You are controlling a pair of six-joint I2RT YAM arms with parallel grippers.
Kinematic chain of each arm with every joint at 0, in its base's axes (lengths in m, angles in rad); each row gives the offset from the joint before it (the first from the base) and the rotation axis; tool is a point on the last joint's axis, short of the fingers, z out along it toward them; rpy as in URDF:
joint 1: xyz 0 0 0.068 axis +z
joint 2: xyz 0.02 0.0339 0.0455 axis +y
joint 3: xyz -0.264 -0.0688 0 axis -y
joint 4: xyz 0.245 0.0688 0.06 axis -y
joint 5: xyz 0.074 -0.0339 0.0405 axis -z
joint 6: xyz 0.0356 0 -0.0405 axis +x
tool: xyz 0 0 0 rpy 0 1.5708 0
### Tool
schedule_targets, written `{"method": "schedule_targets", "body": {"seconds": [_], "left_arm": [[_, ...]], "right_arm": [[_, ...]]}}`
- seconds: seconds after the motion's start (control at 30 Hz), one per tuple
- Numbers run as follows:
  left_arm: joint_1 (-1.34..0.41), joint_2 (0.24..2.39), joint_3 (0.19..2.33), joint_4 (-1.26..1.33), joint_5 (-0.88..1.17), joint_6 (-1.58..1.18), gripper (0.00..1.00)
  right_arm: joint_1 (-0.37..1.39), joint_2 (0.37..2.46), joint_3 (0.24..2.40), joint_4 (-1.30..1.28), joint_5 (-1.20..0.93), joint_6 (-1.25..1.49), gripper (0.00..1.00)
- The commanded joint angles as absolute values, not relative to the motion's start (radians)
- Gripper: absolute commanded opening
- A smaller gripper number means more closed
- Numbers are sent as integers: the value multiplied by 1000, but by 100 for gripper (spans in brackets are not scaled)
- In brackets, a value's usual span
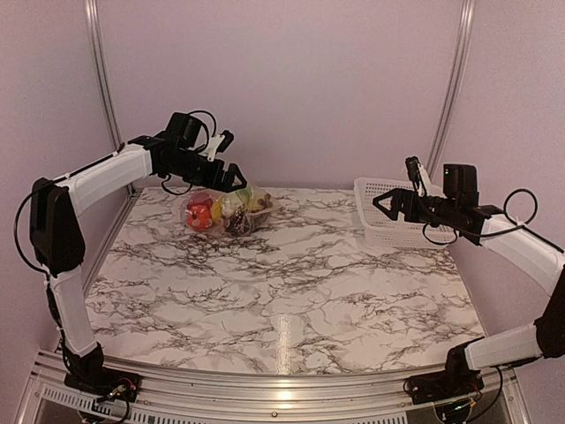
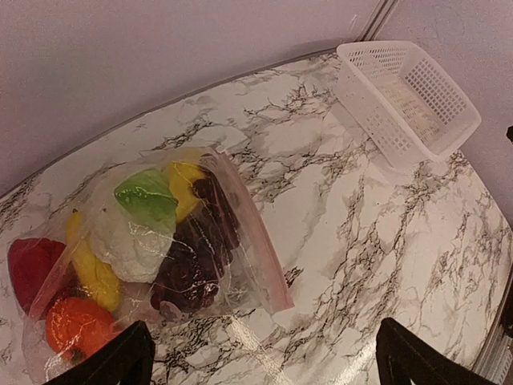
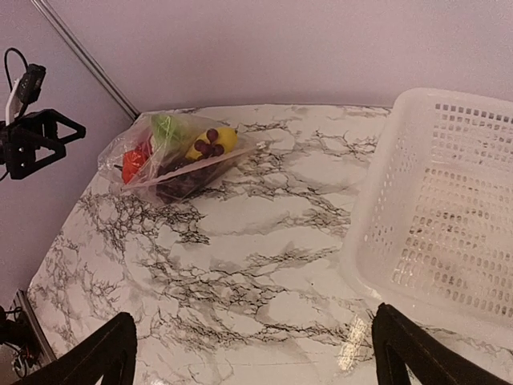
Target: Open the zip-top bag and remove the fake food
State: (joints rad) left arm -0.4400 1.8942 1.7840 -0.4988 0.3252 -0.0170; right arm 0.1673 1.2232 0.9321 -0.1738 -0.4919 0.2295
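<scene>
I expect the fake food [image 2: 164, 228] to sink low inside the bag when I lift the zip, because loose clear film [image 2: 248, 261] runs along the bag's pink zip.
The clear zip-top bag [image 1: 228, 209] lies on the marble table at the far left, its pink zip strip [image 2: 258, 241] shut. Inside is the fake food: an orange-red ball [image 2: 76, 327], a red piece [image 2: 32, 269], yellow pieces [image 2: 92, 273], a pale green leafy piece [image 2: 144, 196] and a dark purple grape cluster [image 2: 196, 257]. The bag also shows in the right wrist view [image 3: 172, 152]. My left gripper [image 1: 231, 177] hangs open and empty just above the bag. My right gripper [image 1: 388, 203] is open and empty over the table at the right, above the basket's left edge.
A white lattice plastic basket [image 1: 388, 223] stands at the far right of the table; it also shows in the left wrist view [image 2: 409, 100] and the right wrist view [image 3: 449, 216]. Metal frame posts and a lilac wall stand behind the table.
</scene>
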Motion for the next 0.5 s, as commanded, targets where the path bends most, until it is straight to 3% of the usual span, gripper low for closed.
{"method": "schedule_targets", "body": {"seconds": [0.0, 0.17, 0.47], "left_arm": [[-469, 1987, 1861, -592, 369, 77, 99], [-481, 2093, 1963, -612, 399, 95, 95], [-538, 2213, 2005, -624, 402, 101, 63]], "right_arm": [[179, 1206, 938, -161, -534, 244, 99], [179, 1218, 944, -165, -539, 243, 99], [179, 1253, 975, -208, -543, 213, 99]]}}
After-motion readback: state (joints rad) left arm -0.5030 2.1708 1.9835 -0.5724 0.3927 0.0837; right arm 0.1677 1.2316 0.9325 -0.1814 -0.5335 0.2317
